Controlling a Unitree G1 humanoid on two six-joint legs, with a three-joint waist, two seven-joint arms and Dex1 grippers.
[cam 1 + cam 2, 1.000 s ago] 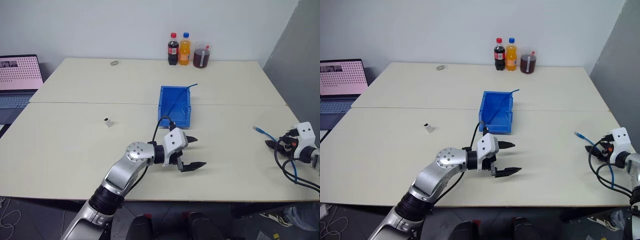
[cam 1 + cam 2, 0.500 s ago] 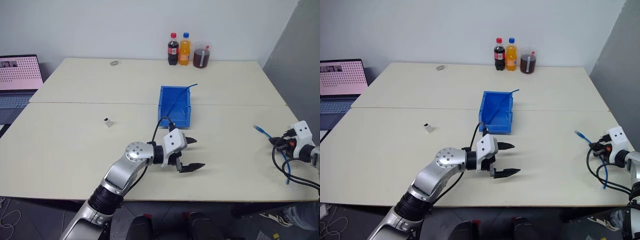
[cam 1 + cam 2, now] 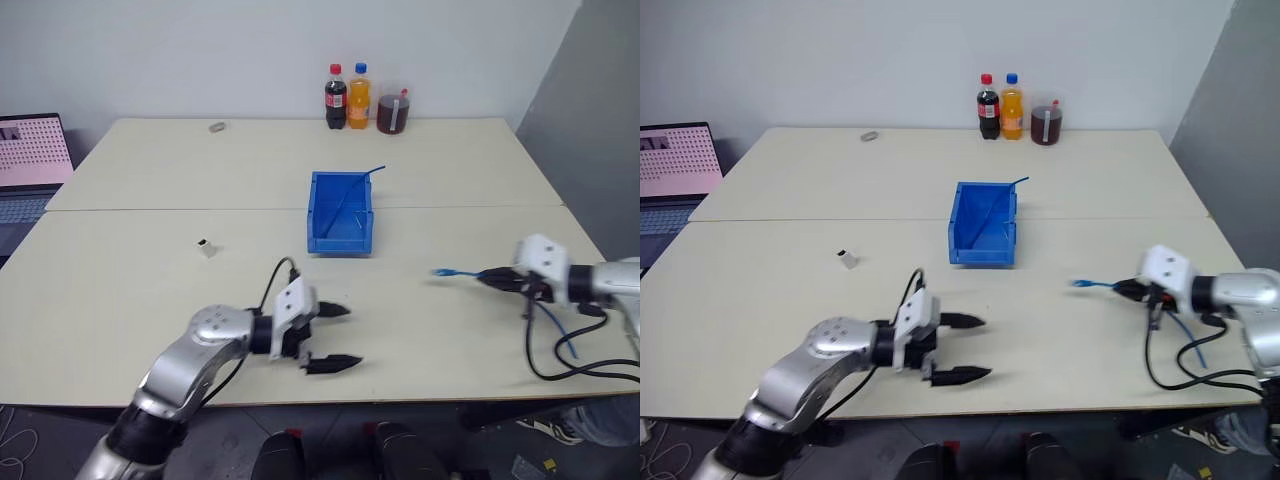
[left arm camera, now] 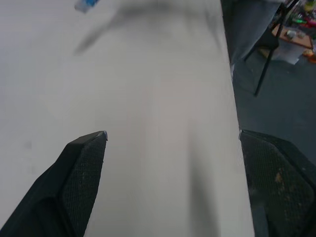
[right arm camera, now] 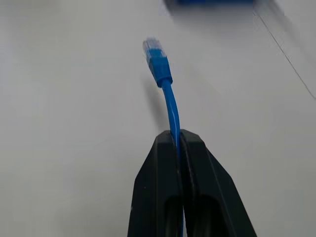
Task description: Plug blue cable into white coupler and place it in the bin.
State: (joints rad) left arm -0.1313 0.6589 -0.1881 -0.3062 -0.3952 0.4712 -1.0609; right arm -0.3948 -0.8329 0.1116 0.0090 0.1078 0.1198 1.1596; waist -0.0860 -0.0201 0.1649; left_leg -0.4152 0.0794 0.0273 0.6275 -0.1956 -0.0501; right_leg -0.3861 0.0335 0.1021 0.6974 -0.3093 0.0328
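Note:
The blue cable's tail (image 3: 557, 327) keeps a smooth curve behind my right gripper, so the cable will stay bent in an arch when I pull its clear plug (image 3: 441, 272).
My right gripper (image 3: 497, 281) is shut on the blue cable (image 5: 171, 106) just behind its clear plug (image 3: 444, 272), and holds it over the right part of the table with the plug pointing left. The rest of the cable (image 3: 556, 332) trails back along my right arm. The white coupler (image 3: 205, 247) stands alone on the table's left half. The bin (image 3: 340, 240) sits mid-table, with a thin blue strand (image 3: 362, 183) leaning out of its back corner. Near the front edge, right of the coupler, my left gripper (image 3: 338, 337) stands open and holds nothing.
Two soda bottles (image 3: 346, 97) and a jar of dark liquid (image 3: 392, 111) stand at the table's far edge. A small grey ring (image 3: 216, 127) lies at the far left. A laptop (image 3: 28, 160) sits off the table's left side. Black cables (image 3: 560, 365) loop under my right arm.
My right gripper has shut on the blue cable and swung it left, off the table and toward the middle. My left gripper has drawn back and to the left, still open. The camera has shifted.

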